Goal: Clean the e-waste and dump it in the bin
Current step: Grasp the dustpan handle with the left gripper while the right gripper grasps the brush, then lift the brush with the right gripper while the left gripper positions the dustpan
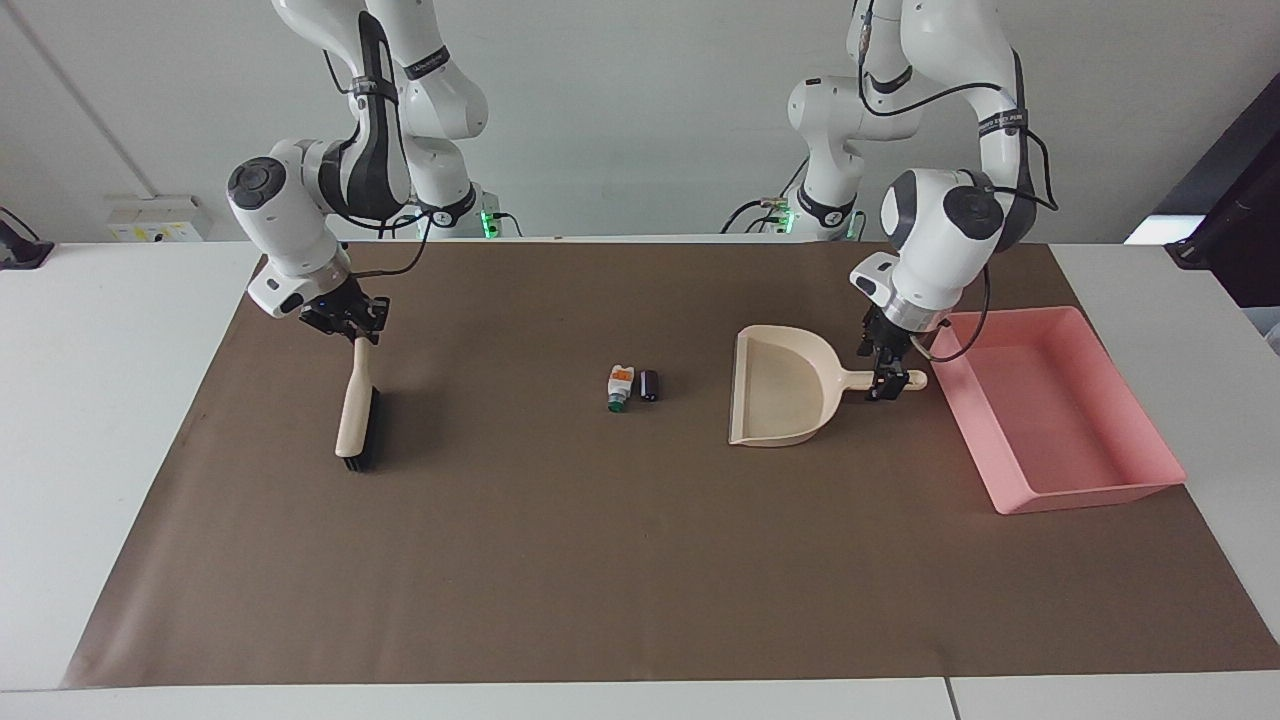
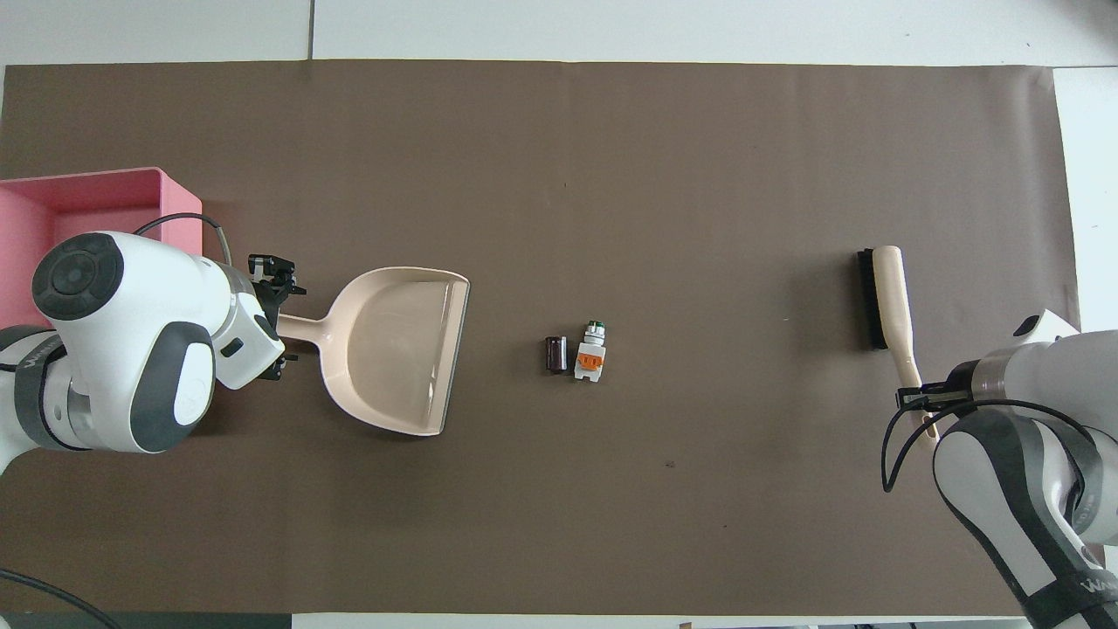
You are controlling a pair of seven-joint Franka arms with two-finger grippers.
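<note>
The beige dustpan [image 2: 396, 351] has a raised side [image 2: 333, 358] curving around its back, so it will hold the swept e-waste in when I lift it over to the bin.
The e-waste lies mid-mat: a white piece with orange band and green end [image 1: 620, 387] [image 2: 592, 354] and, beside it, a dark cylinder [image 1: 650, 384] [image 2: 555, 354]. The pink bin [image 1: 1090, 492] [image 2: 105, 188] sits at the left arm's end of the table. My left gripper [image 1: 888, 382] [image 2: 278, 321] is open, low over the beige dustpan's handle [image 1: 880, 380], with its jaws on either side of it. My right gripper [image 1: 352, 322] [image 2: 917, 400] is shut on the handle end of the beige brush [image 1: 355, 420] [image 2: 882, 297], which lies on the mat.
The beige dustpan [image 1: 780, 395] [image 2: 393, 345] lies between the e-waste and the bin, its mouth toward the e-waste. A brown mat [image 1: 600, 560] covers the white table.
</note>
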